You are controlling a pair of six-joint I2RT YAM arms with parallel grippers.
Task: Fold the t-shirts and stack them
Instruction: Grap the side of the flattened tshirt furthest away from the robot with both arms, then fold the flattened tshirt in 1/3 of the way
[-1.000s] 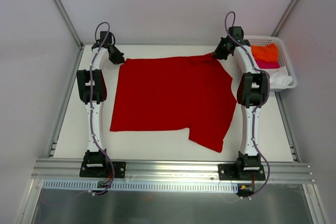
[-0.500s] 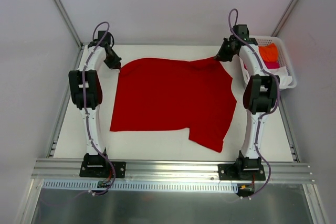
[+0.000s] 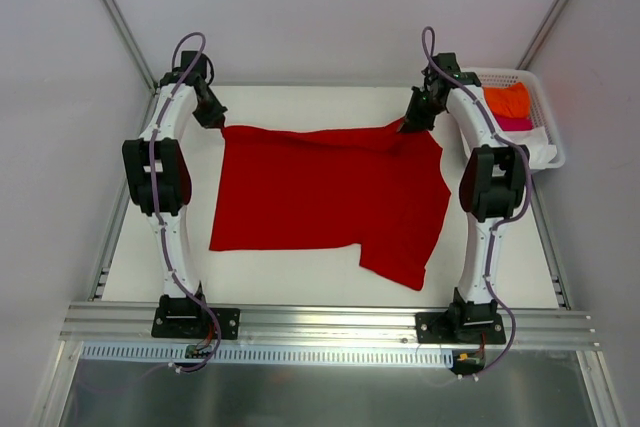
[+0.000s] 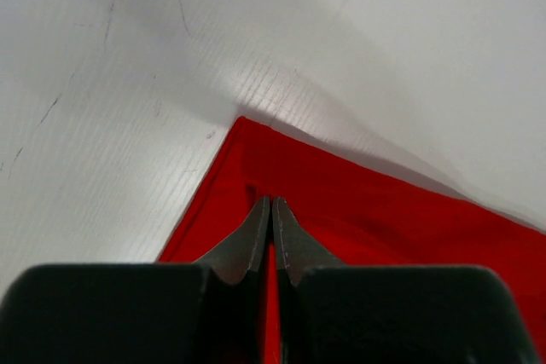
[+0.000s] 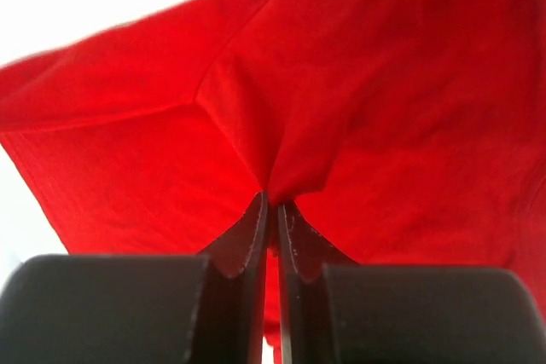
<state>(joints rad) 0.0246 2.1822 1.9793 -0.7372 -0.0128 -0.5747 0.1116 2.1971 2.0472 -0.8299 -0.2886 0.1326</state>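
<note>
The shirt's far side [image 3: 312, 134] is only partly folded over, so the robot's right gripper should keep pulling the bunched fold nearer and then let it go over the shirt's flat body [image 3: 394, 175].
A deep red t-shirt [image 3: 330, 192] lies spread over the middle of the white table, one short sleeve pointing toward the near right. My left gripper [image 3: 218, 123] is shut on the shirt's far left corner [image 4: 256, 168], cloth pinched between the fingers [image 4: 256, 236]. Over at the far right corner my right gripper [image 3: 408, 123] is shut on a bunched fold of the red t-shirt [image 5: 281, 159]. Both far corners are lifted off the table. Orange [image 3: 506, 100], magenta pink [image 3: 513, 124] and white [image 3: 535, 145] t-shirts lie in the basket.
A white lattice basket [image 3: 540, 82] stands at the table's far right corner, close behind the right arm. Metal frame posts rise at the far corners, and white walls enclose the table [image 3: 300, 267].
Both grippers have pulled the shirt's far edge up and toward the near side; the far edge now hangs straighter between them and sits lower in the top view.
</note>
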